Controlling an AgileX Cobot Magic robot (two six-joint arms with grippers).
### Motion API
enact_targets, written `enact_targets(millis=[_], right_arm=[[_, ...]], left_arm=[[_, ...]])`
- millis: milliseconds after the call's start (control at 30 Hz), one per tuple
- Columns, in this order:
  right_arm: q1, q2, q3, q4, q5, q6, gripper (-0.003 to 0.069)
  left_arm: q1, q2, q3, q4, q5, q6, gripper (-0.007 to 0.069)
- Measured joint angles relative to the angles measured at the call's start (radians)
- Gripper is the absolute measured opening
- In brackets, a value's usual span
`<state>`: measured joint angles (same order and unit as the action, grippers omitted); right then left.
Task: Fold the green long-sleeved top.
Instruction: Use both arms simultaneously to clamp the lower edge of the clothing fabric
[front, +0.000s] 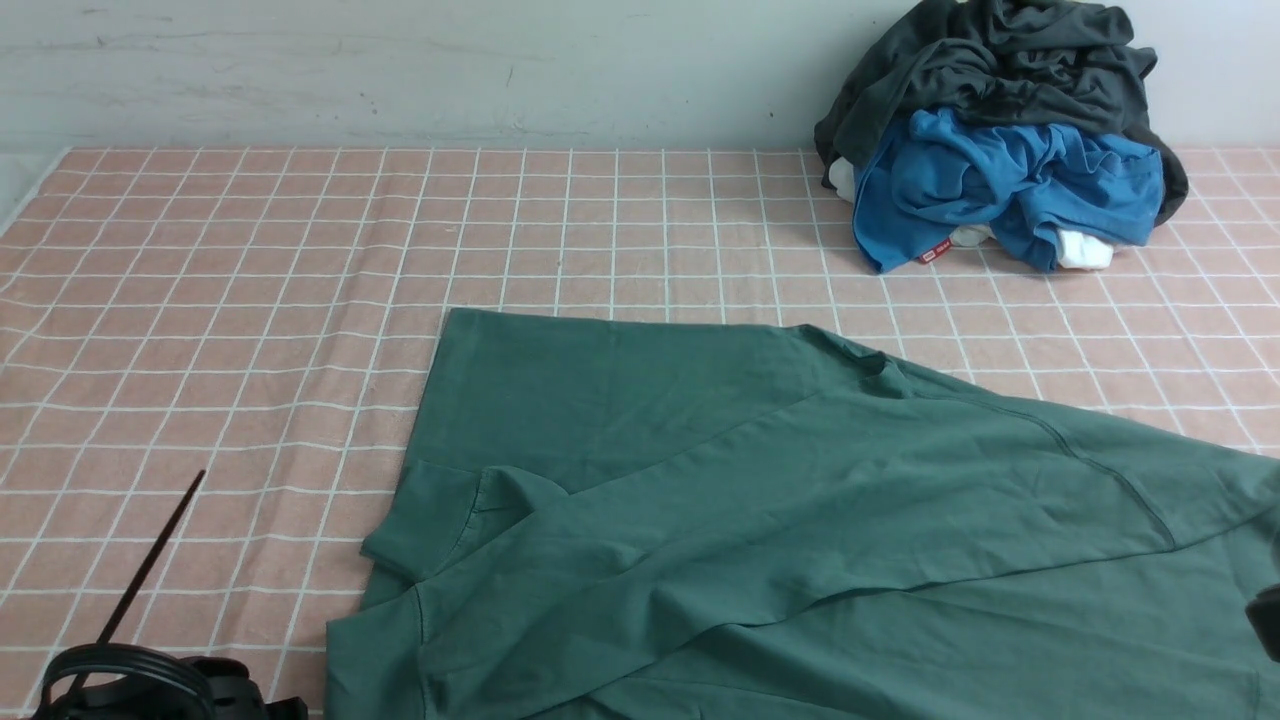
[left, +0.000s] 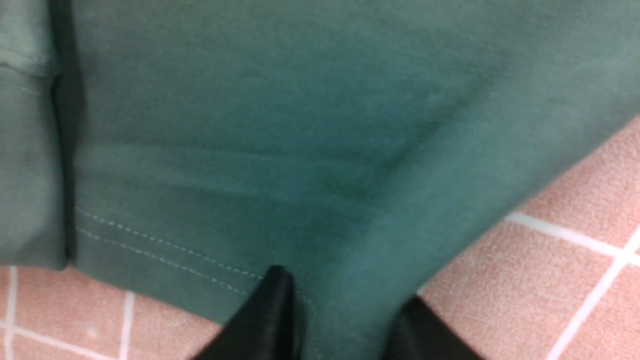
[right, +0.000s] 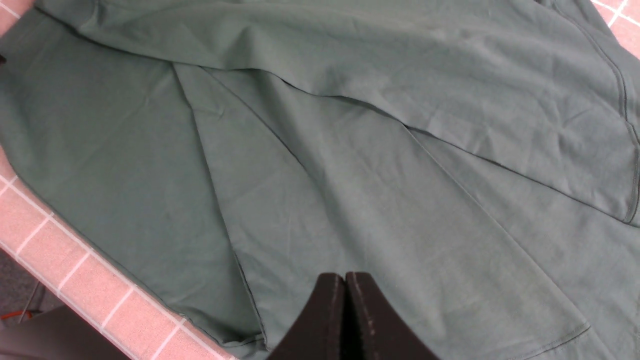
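My gripper will fold the top's stitched hem corner to the far side. The top's near layer should then cover the sleeve, because the sleeve lies folded inward.
The green long-sleeved top lies on the pink checked tablecloth, filling the near right. One long sleeve is folded across it, with its cuff at the left, and the collar end points to the right. My left gripper is open. Its fingers straddle a stitched hem corner of the top. My right gripper is shut and empty, hovering over folded layers of the top. Only a dark sliver of the right gripper shows in the front view.
A pile of a dark grey garment, a bright blue garment and something white sits at the far right by the wall. Part of my left arm and a thin black rod show at the near left. The table's near edge is close to the top.
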<state>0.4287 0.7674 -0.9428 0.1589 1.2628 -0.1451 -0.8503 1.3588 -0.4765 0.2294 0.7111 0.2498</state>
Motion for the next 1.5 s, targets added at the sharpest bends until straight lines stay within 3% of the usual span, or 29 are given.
enact_targets(millis=[67,133,333,500,567,833,967,1333,1500], right_arm=[[0.000,0.000,0.000,0.000,0.000,0.000,-0.0014],[0.000,0.000,0.000,0.000,0.000,-0.004,-0.0014],[0.000,0.001,0.002,0.000,0.000,-0.059,-0.0014],[0.007,0.035,0.092,0.024,-0.005,-0.203,0.0023],[0.031,0.063,0.154,0.034,-0.007,-0.268,0.0071],[0.172,0.154,0.382,-0.026,-0.095,-0.502,0.0425],[0.181,0.190,0.472,-0.111,-0.231,-0.524,0.0512],[0.186,0.356,0.588,-0.352,-0.490,-0.528,0.0530],[0.186,0.433,0.588,-0.380,-0.523,-0.528,0.0524]], left_arm=[[0.000,0.000,0.000,-0.002,-0.002,0.000,0.0076],[0.000,0.000,0.001,-0.004,-0.002,0.000,0.0028],[0.000,-0.002,-0.023,-0.030,0.086,-0.003,0.0020],[0.000,-0.048,-0.050,-0.060,0.240,-0.036,0.0020],[0.000,-0.079,-0.050,-0.070,0.304,-0.038,0.0020],[0.000,-0.167,-0.050,-0.084,0.350,-0.040,0.0020],[0.000,-0.171,-0.050,-0.096,0.336,-0.040,0.0020],[0.000,-0.171,-0.050,-0.121,0.302,-0.040,0.0020],[0.000,-0.171,-0.050,-0.124,0.290,-0.039,0.0020]])
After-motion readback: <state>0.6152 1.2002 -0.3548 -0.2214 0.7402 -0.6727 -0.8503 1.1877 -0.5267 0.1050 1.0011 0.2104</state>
